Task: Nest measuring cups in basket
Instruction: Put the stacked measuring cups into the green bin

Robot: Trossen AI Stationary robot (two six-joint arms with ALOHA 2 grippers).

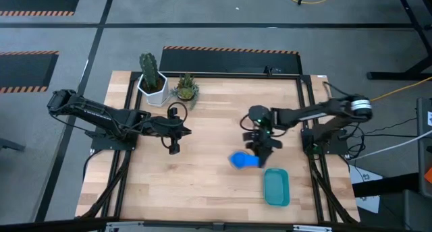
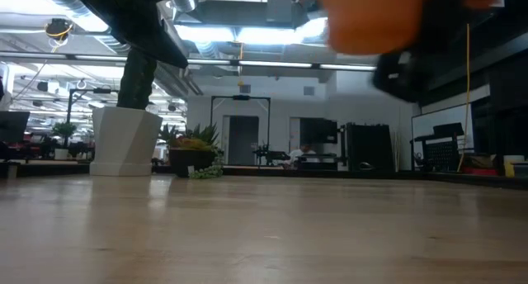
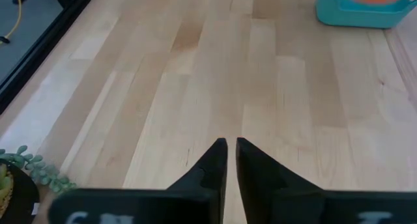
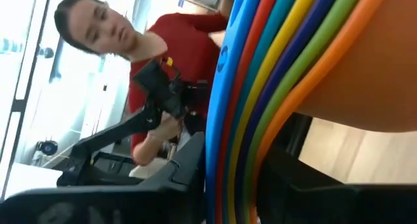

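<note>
I should carry on carrying the stack with my right gripper until the stack sits inside the empty teal basket [image 1: 276,187], because both fingers are gripping every nested cup [image 4: 253,120], from light blue through orange.
The measuring cups are nested into one stack. In the right wrist view their rims [image 4: 260,74] run side by side: light blue, red, teal, yellow, dark blue, green, orange. From above, the light blue cup [image 1: 244,160] shows, left of the teal basket [image 1: 276,187], which lies flat near the table's near right corner. My right gripper [image 1: 260,150] is shut on the stack. The low view has the orange cup [image 2: 388,16] high up. My left gripper [image 1: 174,148] hovers at table centre-left, shut and empty [image 3: 231,146]. My right gripper holds the nested stack of measuring cups pinched between its two fingers, one finger [image 4: 186,162] on the light blue side and the other [image 4: 306,178] on the orange side, across the stacked rims [image 4: 238,159]. The stack is held roughly level, light blue on top, and lifted clear of the table.
A white pot with a cactus [image 1: 152,80] and a small succulent [image 1: 185,88] stand at the far edge. The basket's corner [image 3: 355,12] shows in the left wrist view with orange above its rim. A person in a red top [image 4: 163,68] stands beyond the table.
</note>
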